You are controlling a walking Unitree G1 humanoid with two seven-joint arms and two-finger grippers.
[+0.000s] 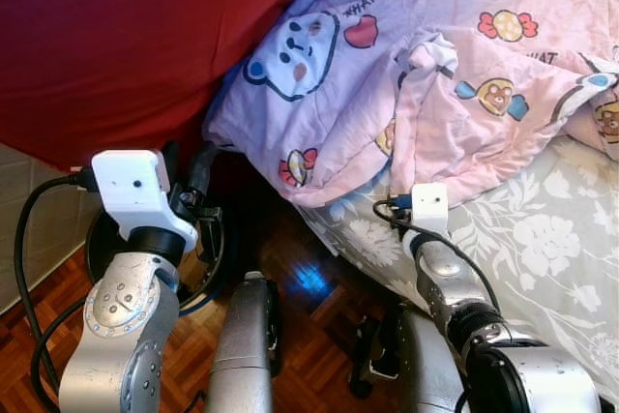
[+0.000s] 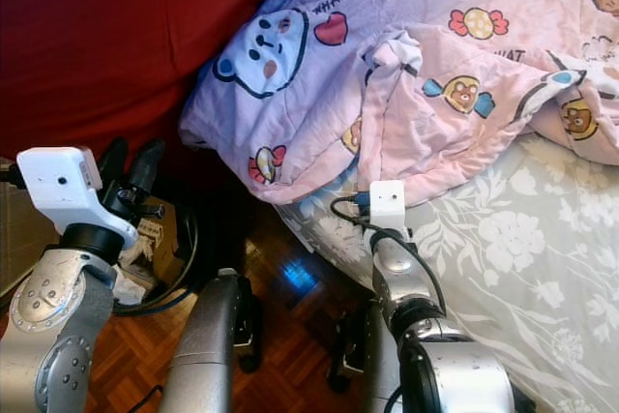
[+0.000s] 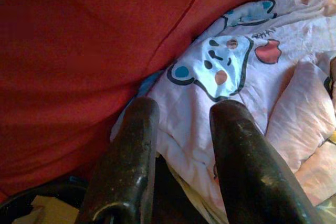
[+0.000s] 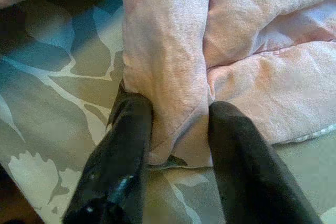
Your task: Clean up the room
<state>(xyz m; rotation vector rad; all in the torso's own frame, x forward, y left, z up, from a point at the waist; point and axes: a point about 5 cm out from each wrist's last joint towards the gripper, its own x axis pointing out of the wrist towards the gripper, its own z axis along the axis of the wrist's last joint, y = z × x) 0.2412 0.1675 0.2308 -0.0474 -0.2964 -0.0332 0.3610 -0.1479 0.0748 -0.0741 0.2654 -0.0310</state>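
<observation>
The blanket will spread out and show hidden prints when the robot pulls the blanket's pink edge [image 1: 414,179], because loose folds [image 1: 426,57] are bunched up above that edge.
A pink and lilac cartoon-print blanket [image 1: 455,65] lies crumpled on the bed, over a grey sheet [image 1: 542,239] with white flowers. My right gripper [image 4: 176,108] is at the blanket's lower edge. It is open, and a fold of pink blanket [image 4: 168,51] sits between its two fingers. In the eye views that edge hides the fingers. My left gripper [image 1: 193,173] is raised beside the bed, just below the blanket's bear-print corner [image 3: 220,66], open and holding nothing.
A large red cloth [image 1: 116,36] hangs at the left, reaching down to the blanket. A round black bin with rubbish in it stands on the wooden floor [image 1: 309,316] below my left gripper. The bed's edge runs diagonally beside my right arm.
</observation>
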